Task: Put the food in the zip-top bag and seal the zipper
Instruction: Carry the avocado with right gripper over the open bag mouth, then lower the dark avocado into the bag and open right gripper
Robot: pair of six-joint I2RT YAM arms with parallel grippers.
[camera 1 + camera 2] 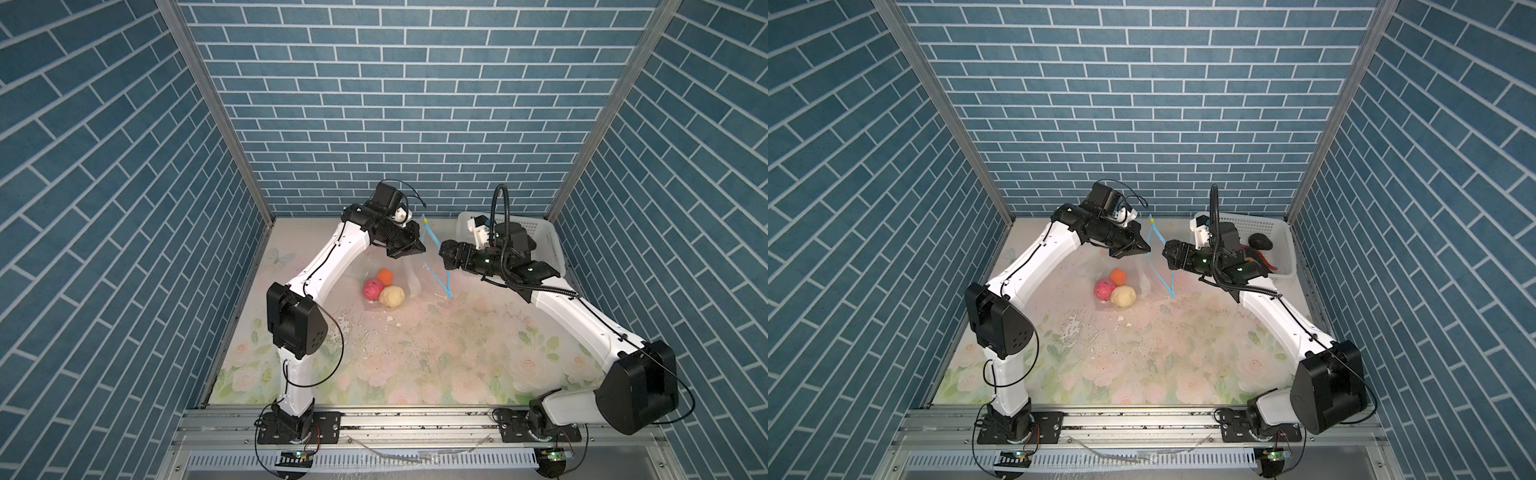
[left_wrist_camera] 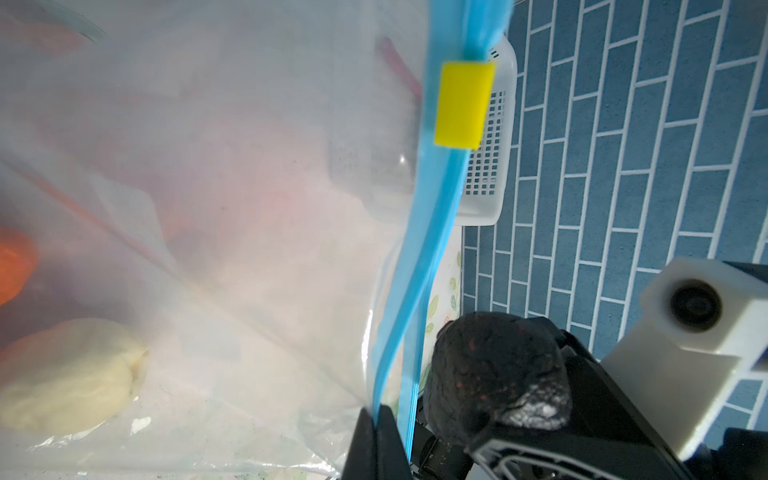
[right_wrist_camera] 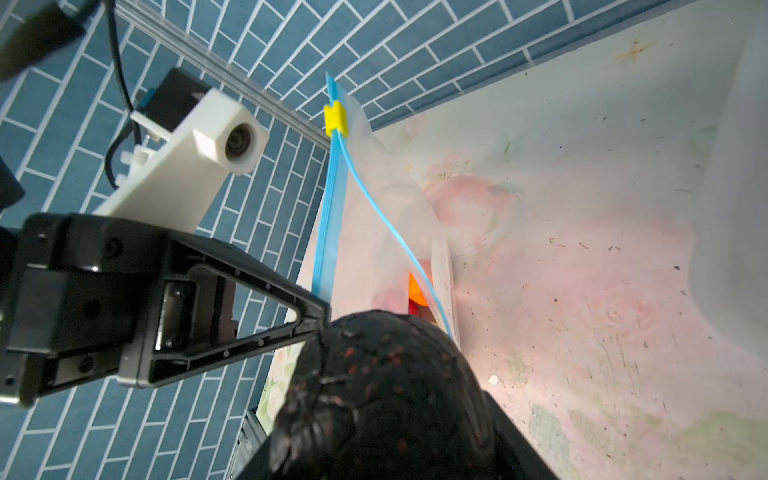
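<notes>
The zipper's edges [image 3: 384, 216] are apart in front of the black food, so my right gripper keeps moving into the bag's opening [image 3: 365, 256] until the black food is inside.
The clear zip-top bag [image 1: 401, 270] lies at the back middle of the table with its mouth lifted. Inside it sit pink [image 1: 372, 289], orange [image 1: 385, 275] and cream [image 1: 391, 296] food pieces. My left gripper [image 1: 422, 249] is shut on one lip of the light blue zipper [image 2: 432, 232] and holds it up. The other lip [image 3: 390, 224] sags away, so the mouth gapes. A yellow slider [image 2: 463, 104] sits at the zipper's far end. My right gripper [image 1: 444, 252] is holding a black lump [image 3: 386, 395] of food, just outside the mouth and facing the left gripper.
A white perforated basket [image 1: 1266, 226] stands at the back right behind the right arm. It holds another black lump [image 1: 1260, 241] and a red strip [image 1: 1273, 266]. Crumbs [image 1: 390, 320] and specks lie on the floral table in front of the bag.
</notes>
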